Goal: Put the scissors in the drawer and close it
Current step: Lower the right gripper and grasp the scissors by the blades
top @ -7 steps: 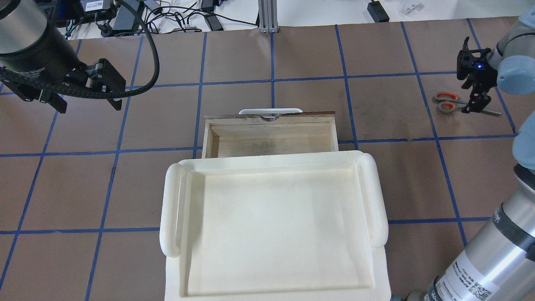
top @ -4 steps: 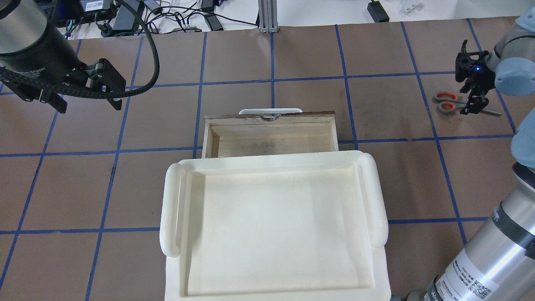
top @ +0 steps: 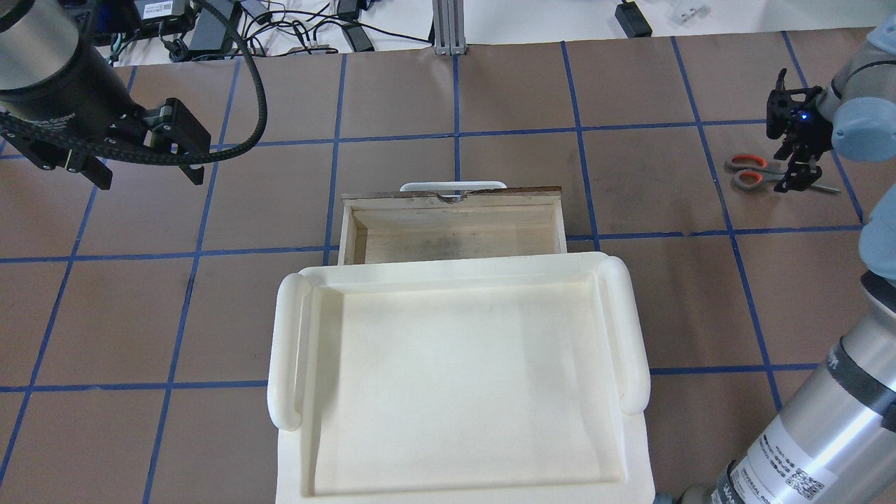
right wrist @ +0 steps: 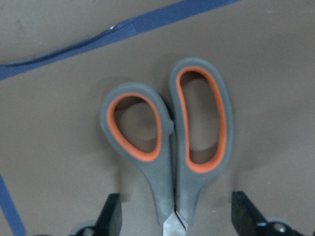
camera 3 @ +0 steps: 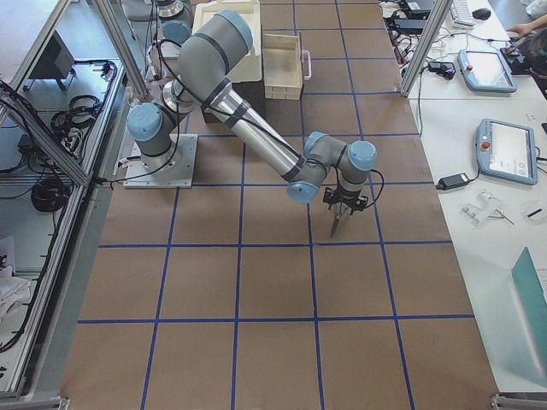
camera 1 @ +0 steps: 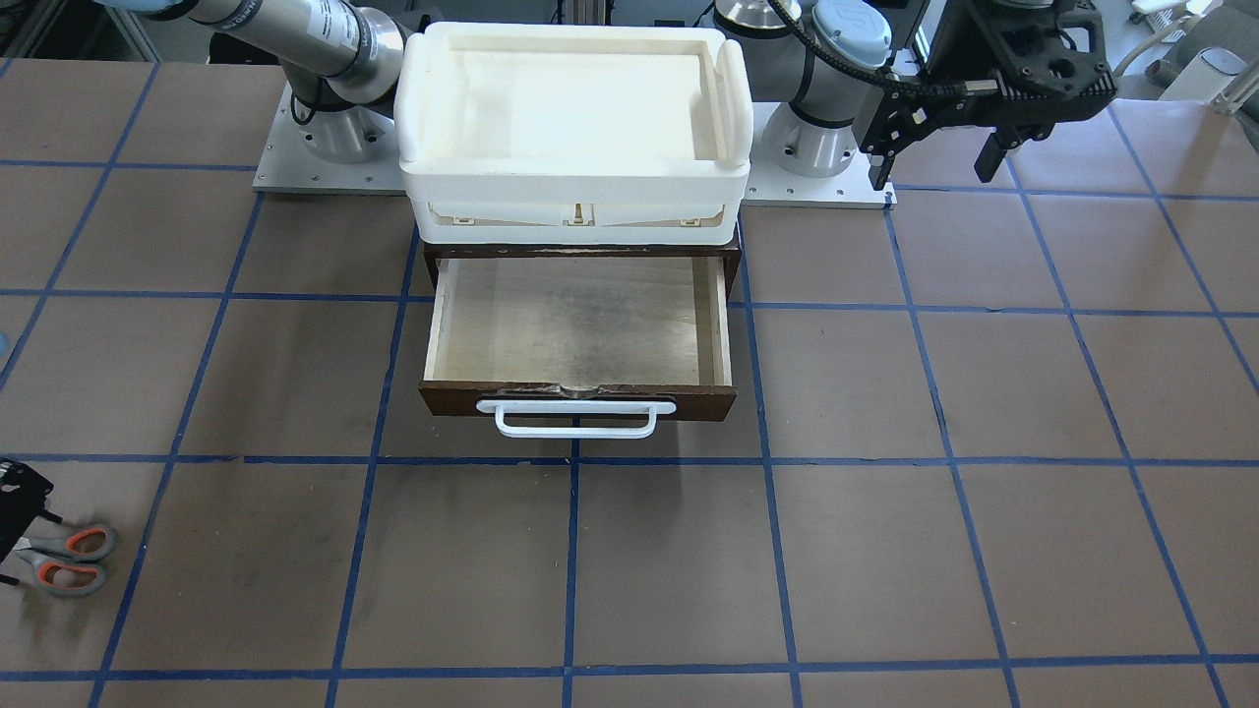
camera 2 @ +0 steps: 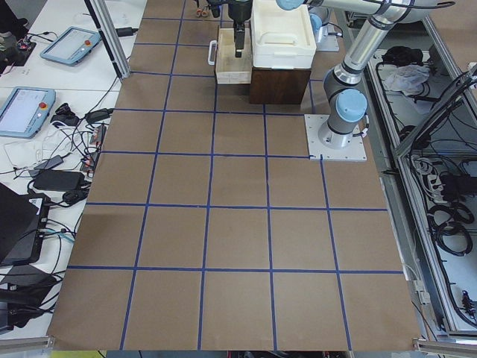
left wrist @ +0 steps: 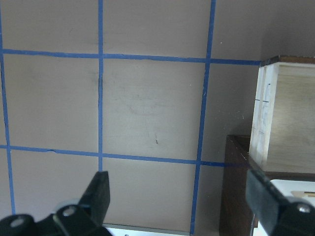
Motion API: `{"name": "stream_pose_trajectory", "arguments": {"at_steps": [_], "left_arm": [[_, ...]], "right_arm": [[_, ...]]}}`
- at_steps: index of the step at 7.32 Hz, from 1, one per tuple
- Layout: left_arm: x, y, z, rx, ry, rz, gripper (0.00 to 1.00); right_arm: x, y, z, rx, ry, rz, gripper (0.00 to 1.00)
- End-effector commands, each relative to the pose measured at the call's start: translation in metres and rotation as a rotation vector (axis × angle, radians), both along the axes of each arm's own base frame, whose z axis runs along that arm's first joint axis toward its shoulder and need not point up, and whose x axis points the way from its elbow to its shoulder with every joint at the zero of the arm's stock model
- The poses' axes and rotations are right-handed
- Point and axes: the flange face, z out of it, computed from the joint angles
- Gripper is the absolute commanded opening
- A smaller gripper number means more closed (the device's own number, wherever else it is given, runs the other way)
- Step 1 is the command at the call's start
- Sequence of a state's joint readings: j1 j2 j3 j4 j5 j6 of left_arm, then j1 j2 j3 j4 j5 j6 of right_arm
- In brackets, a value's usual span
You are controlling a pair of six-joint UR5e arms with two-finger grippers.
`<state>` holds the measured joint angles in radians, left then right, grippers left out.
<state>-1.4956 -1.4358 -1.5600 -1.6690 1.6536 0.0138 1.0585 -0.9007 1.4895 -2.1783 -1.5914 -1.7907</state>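
My right gripper will carry the scissors (camera 1: 71,559) to the drawer, and they will stay shut because the grey handles come together at the neck (right wrist: 174,189) between the gripper's fingers.
The scissors (top: 749,172) lie flat at the table's far right, grey handles with orange-lined loops pointing left. They also show in the front view (camera 1: 65,560) and fill the right wrist view (right wrist: 167,142). My right gripper (top: 798,178) is open and low over them, its fingers (right wrist: 111,216) straddling the handles' neck with a gap on each side. The drawer (top: 455,198) is pulled open and empty, its white bar handle (camera 1: 575,421) facing away from me. My left gripper (top: 150,175) is open and empty, above the table to the left of the drawer.
A white plastic tray (top: 287,350) sits on top of the dark-brown cabinet (camera 1: 733,258) that holds the drawer. Blue tape lines grid the brown table. Cables and power bricks (top: 210,28) lie beyond the far edge.
My right gripper has sunk a little closer over the scissors. The left arm, the drawer and the scissors have not moved.
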Motion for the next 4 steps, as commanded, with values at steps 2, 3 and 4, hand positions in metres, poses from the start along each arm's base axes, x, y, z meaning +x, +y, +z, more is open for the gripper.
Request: {"name": "stream_pose_trajectory", "arguments": {"at_steps": [2,3,4], "left_arm": [[0.0,0.0,0.0,0.0,0.0,0.0,1.0],[0.0,0.0,0.0,0.0,0.0,0.0,1.0],[0.0,0.0,0.0,0.0,0.0,0.0,1.0]], "right_arm": [[-0.0056,0.0026,0.0027,0.022,0.046,-0.011,0.0],[-0.0057,0.0029,0.0036,0.023,0.048,-0.014,0.0],[-0.0052,0.0031,0.0075,0.019,0.046,-0.015,0.0]]}}
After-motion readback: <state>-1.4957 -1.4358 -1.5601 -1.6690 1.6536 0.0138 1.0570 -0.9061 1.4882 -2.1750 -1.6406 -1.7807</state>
